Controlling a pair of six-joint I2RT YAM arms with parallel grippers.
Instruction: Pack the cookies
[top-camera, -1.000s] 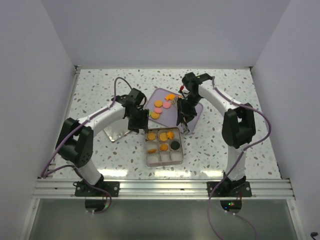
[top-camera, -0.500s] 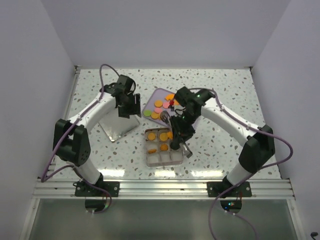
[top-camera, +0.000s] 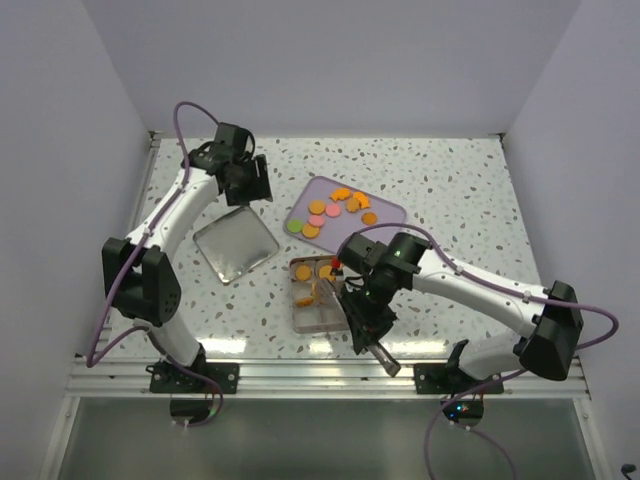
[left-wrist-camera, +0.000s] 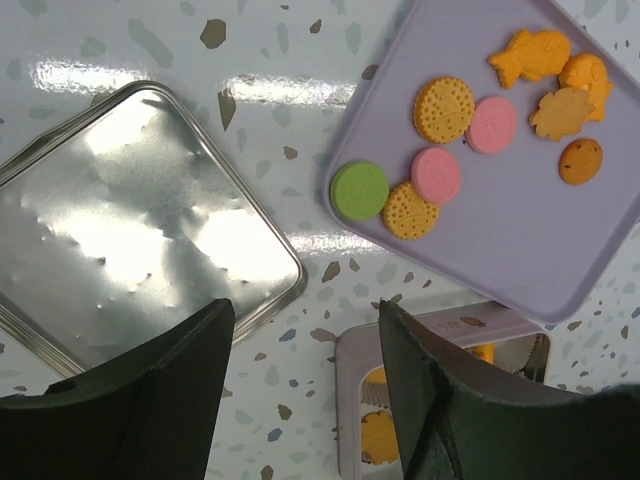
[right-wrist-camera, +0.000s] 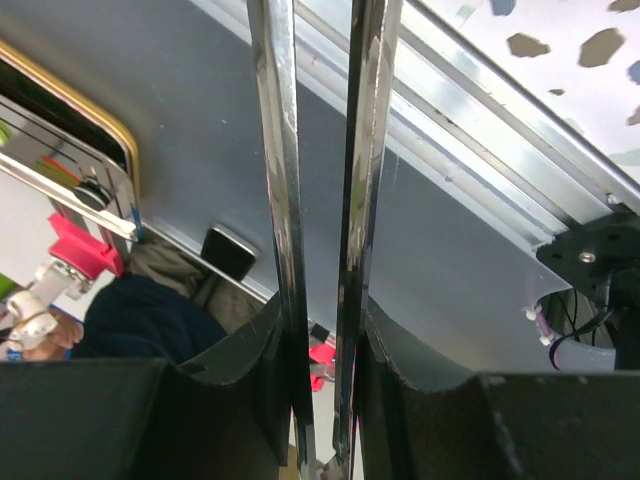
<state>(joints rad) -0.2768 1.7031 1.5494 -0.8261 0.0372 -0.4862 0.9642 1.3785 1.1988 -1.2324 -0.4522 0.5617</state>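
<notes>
The tin's near corner on the lid side is empty and open to the tongs, so my right gripper should keep going toward that compartment and let go there.
Several cookies, orange, pink and one green, lie on the lilac tray. They also show in the left wrist view on the tray. A few orange cookies sit in the divided tin, whose right half is hidden by my right arm. My left gripper is open and empty, high above the tin lid. My right gripper is shut on metal tongs whose tips point to the back left, over the tin. No cookie shows between the tong blades.
The square metal lid lies left of the tray and the tin. An aluminium rail runs along the near table edge. White walls enclose the table on three sides.
My left arm has pulled back and to the left, away from the tin. My right arm has swung from the tray over the tin toward the near edge.
</notes>
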